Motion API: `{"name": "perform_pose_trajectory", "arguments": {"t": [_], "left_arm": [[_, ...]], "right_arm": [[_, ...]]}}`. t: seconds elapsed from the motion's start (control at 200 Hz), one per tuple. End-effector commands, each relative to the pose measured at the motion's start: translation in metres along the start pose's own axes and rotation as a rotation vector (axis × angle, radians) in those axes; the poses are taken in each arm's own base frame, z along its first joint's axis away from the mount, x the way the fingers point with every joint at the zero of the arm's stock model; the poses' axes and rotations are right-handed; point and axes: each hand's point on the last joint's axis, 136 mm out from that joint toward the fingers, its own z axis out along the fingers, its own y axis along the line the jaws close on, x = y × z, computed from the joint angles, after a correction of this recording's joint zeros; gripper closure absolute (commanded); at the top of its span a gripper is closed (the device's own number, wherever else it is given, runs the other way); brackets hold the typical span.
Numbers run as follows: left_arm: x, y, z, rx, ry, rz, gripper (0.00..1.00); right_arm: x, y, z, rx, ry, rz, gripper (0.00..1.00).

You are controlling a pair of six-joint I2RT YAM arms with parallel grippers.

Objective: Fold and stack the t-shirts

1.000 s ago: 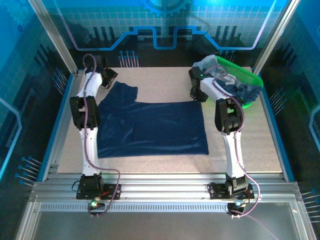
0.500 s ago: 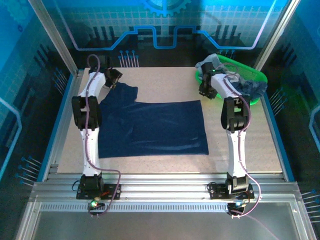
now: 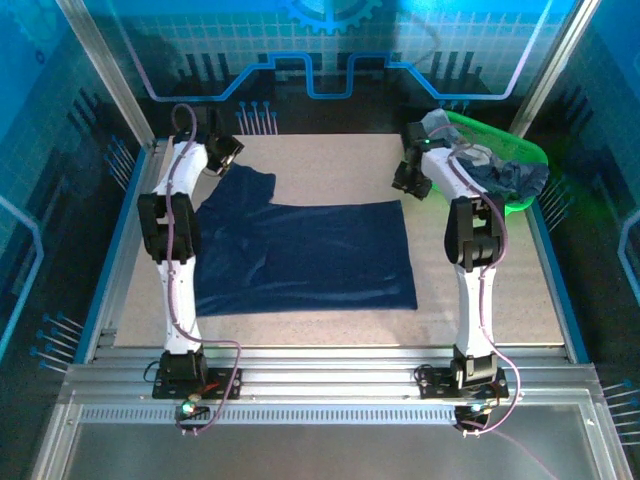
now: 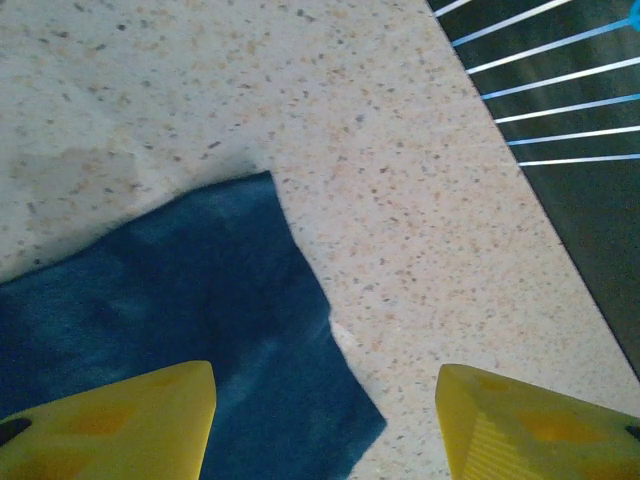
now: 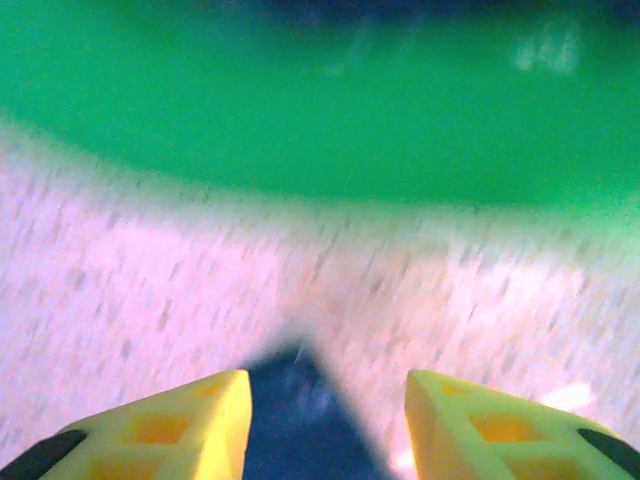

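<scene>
I expect the dark navy t-shirt to fold into a narrower strip while its near edge stays in place when I move the t-shirt's far edge back toward my base, because the t-shirt lies thin, flat and loose on the table.
A dark navy t-shirt lies folded in half lengthwise on the table, one sleeve pointing to the far left. My left gripper hovers open just beyond that sleeve. In the left wrist view the sleeve's corner lies on the table under my open left gripper, ungripped. My right gripper hangs open above the shirt's far right corner. The right wrist view is blurred: that navy corner sits low between the spread jaws of my right gripper. More t-shirts, grey-blue and navy, are heaped in the basket.
A bright green plastic basket stands at the far right corner of the table, close behind my right arm, and its wall shows in the right wrist view. Speckled tabletop borders the shirt, ringed by a blue raised frame.
My right gripper has opened and drifted a little toward the far right. The green basket has shifted to the right. My left gripper barely moved, and the folded shirt lies as before.
</scene>
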Motion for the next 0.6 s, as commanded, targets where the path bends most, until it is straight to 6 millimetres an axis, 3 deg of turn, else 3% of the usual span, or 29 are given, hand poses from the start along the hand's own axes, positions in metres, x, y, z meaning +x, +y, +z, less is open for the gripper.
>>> {"name": "perform_pose_trajectory", "arguments": {"t": [0.0, 0.145, 0.23, 0.255, 0.425, 0.545, 0.595], "left_arm": [[-0.009, 0.007, -0.013, -0.013, 0.007, 0.010, 0.38], [-0.008, 0.008, -0.011, -0.006, 0.016, 0.013, 0.38], [-0.007, 0.008, -0.012, -0.007, 0.023, 0.011, 0.38], [-0.007, 0.009, -0.011, -0.009, 0.024, 0.010, 0.38], [-0.008, 0.004, -0.011, 0.022, 0.031, 0.003, 0.38], [-0.010, 0.001, 0.000, 0.065, 0.044, -0.018, 0.37], [-0.013, 0.001, 0.006, 0.082, 0.044, -0.034, 0.37]], "right_arm": [[0.013, 0.024, -0.015, -0.039, -0.060, 0.030, 0.52], [0.016, 0.016, 0.014, 0.026, -0.048, 0.015, 0.48], [0.014, 0.014, 0.019, 0.057, -0.033, 0.010, 0.47], [0.021, 0.009, 0.032, 0.092, -0.005, 0.006, 0.47], [0.024, 0.002, 0.051, 0.125, 0.035, 0.009, 0.46], [0.028, 0.003, 0.061, 0.145, 0.075, -0.005, 0.51], [0.028, 0.005, 0.061, 0.144, 0.074, -0.003, 0.59]]}}
